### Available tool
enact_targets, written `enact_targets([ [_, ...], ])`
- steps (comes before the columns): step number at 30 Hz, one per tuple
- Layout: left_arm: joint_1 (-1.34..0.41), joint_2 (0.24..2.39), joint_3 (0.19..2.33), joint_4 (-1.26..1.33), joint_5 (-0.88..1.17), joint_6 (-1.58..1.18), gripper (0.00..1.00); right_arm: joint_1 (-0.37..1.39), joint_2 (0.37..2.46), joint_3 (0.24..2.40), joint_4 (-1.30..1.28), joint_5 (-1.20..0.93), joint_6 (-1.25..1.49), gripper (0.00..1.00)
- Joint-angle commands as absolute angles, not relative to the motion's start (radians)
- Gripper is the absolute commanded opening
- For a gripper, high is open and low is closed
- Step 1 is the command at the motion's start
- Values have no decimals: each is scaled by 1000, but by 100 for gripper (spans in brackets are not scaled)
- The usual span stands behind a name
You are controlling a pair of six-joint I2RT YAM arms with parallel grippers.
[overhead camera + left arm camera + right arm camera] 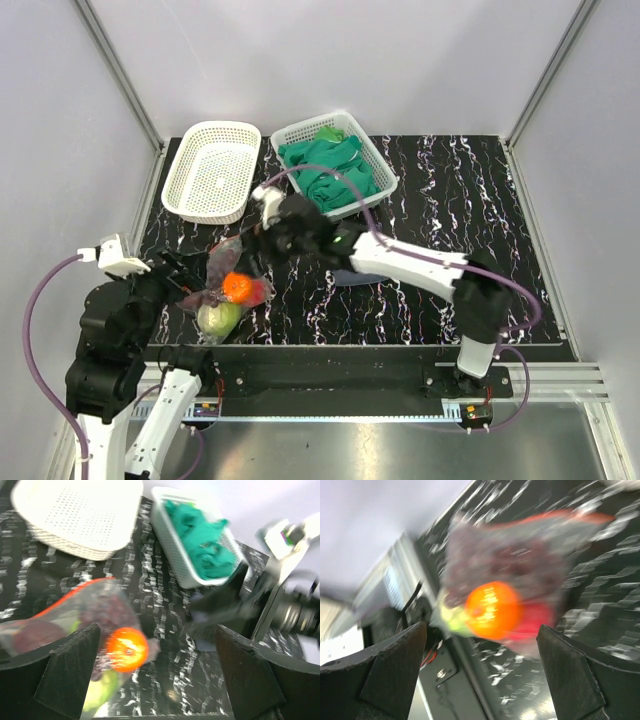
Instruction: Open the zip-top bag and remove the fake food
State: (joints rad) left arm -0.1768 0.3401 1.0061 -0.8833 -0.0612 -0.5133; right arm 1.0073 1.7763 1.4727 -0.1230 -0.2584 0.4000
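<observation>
My left gripper's open fingers have the bag (229, 292) lying uncovered in front of them, so I should carry on lowering them over the bag until they are on both sides of the grapes (106, 614), then close them.
The clear zip-top bag (222, 275) with an orange-red zip strip lies at the table's near left, holding the fake food. I see an orange (238, 287), a pale green piece (218, 318), something red and dark purple grapes through the plastic. My left gripper (190, 277) is open at the bag's left side. In the left wrist view (160, 680) the bag (75, 610) and orange (127, 649) sit by its left finger. My right gripper (262, 243) is open just beyond the bag. Its wrist view (485, 675) shows the orange (494, 611) and bag (520, 560) ahead, blurred.
An empty white basket (212, 170) stands at the back left. A white basket of green cloths (333, 165) stands beside it. A dark grey-blue cloth (355, 277) lies under the right arm. The table's near edge and metal rail (330, 375) are close in front of the bag.
</observation>
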Motion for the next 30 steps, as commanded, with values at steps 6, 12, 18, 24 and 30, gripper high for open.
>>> enact_targets([
  [6, -173, 379, 985, -905, -285, -437, 99, 1103, 1962, 1542, 29, -411, 445, 93],
  [12, -173, 531, 983, -907, -236, -469, 99, 1103, 1953, 1451, 20, -204, 399, 92],
  [18, -172, 698, 944, -874, -225, -601, 99, 1071, 1942, 1378, 18, -86, 391, 96],
  [24, -170, 769, 792, -842, -262, -751, 98, 985, 1856, 1287, 18, -54, 390, 98],
  [30, -169, 706, 597, -666, -154, -868, 90, 917, 1773, 1246, 5, -17, 344, 100],
])
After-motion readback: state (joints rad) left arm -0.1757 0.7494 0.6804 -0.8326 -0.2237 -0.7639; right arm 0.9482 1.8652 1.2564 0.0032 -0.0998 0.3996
